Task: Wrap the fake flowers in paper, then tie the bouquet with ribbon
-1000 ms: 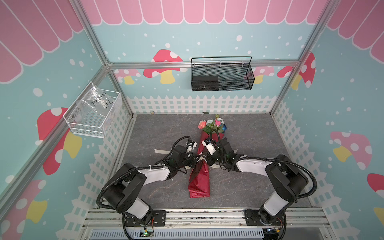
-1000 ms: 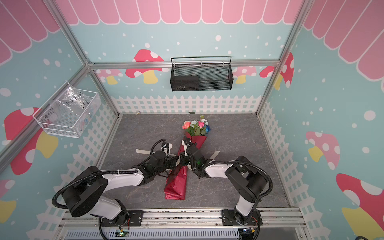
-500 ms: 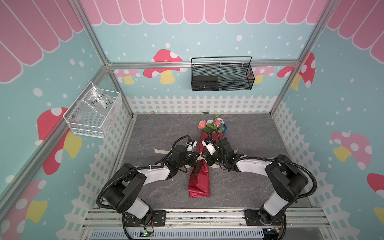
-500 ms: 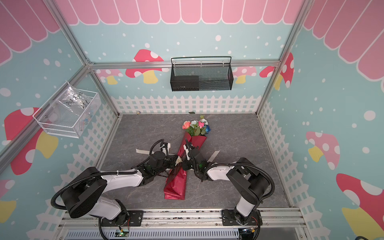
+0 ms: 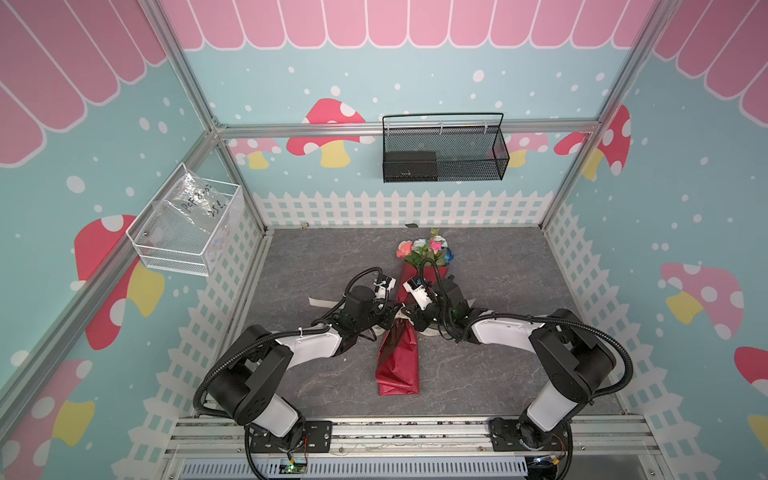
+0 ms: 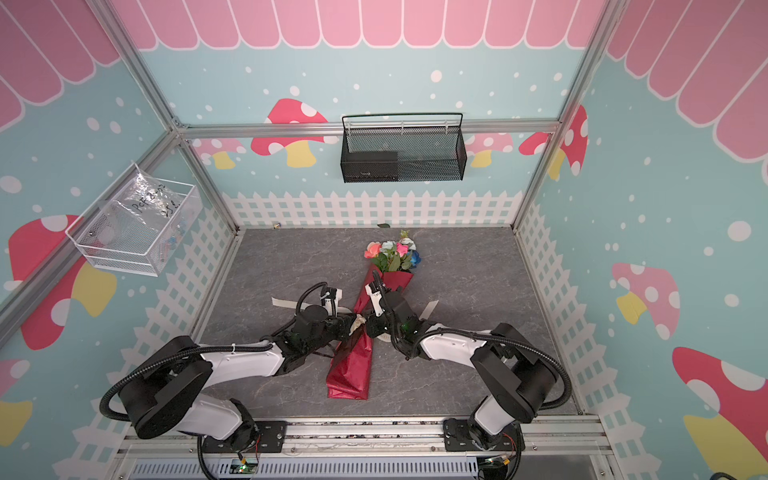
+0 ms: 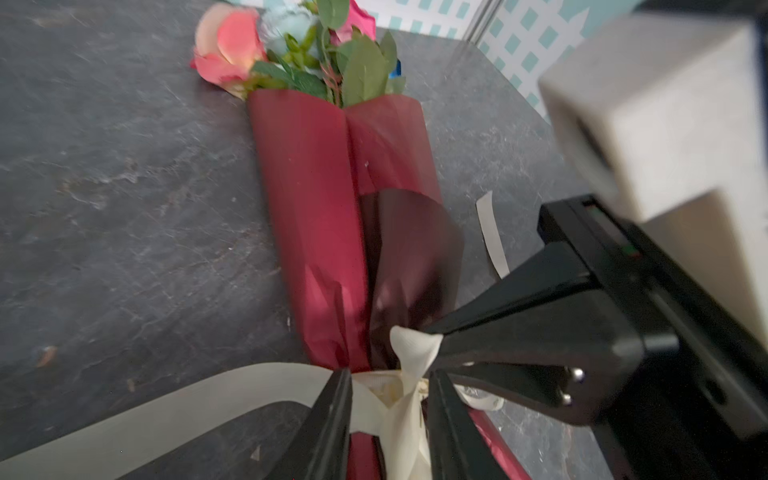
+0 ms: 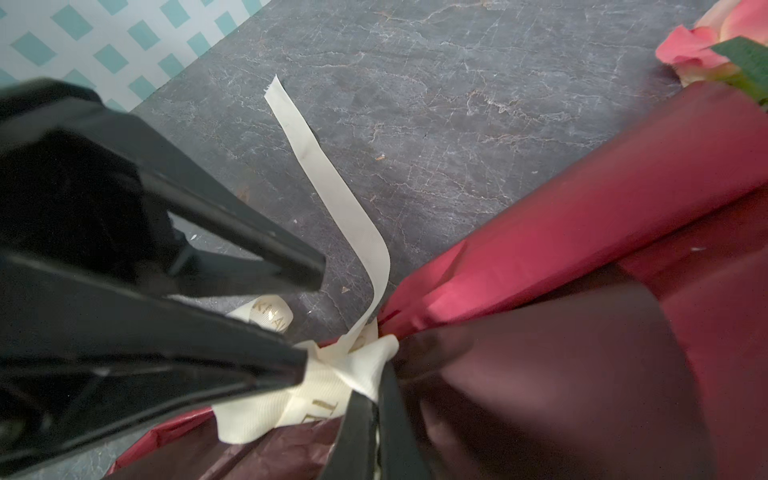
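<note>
The ribbon fold (image 8: 374, 365) is pinched by my right gripper alone, so my left gripper should close its open fingers on the ribbon (image 8: 336, 360) next to the knot before my right gripper opens.
The bouquet of fake flowers (image 5: 397, 361) lies lengthwise mid-floor in shiny red paper, with its blooms (image 6: 392, 251) toward the back fence. A cream lettered ribbon (image 7: 409, 353) is knotted round its waist. Two ribbon tails trail over the floor. Both grippers meet at that knot. My left gripper (image 7: 388, 399) is open, its fingers apart around a twisted strand of ribbon just below the knot. My right gripper (image 8: 376, 415) is shut on a ribbon fold, jaws nearly touching. In both top views the left gripper (image 5: 395, 311) and right gripper (image 5: 410, 314) sit tip to tip over the wrap.
A black mesh basket (image 5: 442, 153) hangs on the back wall. A white wire basket (image 5: 187, 224) holding a plastic bag hangs on the left wall. A white picket fence (image 5: 399, 208) borders the grey floor. A small leaf (image 5: 411, 225) lies by the back fence.
</note>
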Controlling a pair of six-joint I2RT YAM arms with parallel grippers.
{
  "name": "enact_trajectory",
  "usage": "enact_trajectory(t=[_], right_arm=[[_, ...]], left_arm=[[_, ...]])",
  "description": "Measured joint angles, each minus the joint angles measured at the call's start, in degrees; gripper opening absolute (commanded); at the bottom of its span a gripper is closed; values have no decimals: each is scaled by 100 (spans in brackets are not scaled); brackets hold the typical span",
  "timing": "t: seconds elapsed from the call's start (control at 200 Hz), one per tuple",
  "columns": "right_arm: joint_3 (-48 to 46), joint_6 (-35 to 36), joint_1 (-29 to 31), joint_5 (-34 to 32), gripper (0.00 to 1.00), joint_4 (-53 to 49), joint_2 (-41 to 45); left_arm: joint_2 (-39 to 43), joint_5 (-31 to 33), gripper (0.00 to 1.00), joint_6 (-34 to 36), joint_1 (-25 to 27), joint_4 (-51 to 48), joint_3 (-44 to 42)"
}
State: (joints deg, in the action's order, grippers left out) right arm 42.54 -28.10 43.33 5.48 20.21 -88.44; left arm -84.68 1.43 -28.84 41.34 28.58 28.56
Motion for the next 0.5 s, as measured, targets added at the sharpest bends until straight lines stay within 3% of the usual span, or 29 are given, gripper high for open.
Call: enact_trajectory(t=[0.345,0.5], right_arm=[[835,619,-240,964,12,-448,-413],[863,765,-251,1102,14,-761,-544]], left_arm=[[-160,-17,0,208,4,603,-44],[-195,79,0,210,13,664,-109]])
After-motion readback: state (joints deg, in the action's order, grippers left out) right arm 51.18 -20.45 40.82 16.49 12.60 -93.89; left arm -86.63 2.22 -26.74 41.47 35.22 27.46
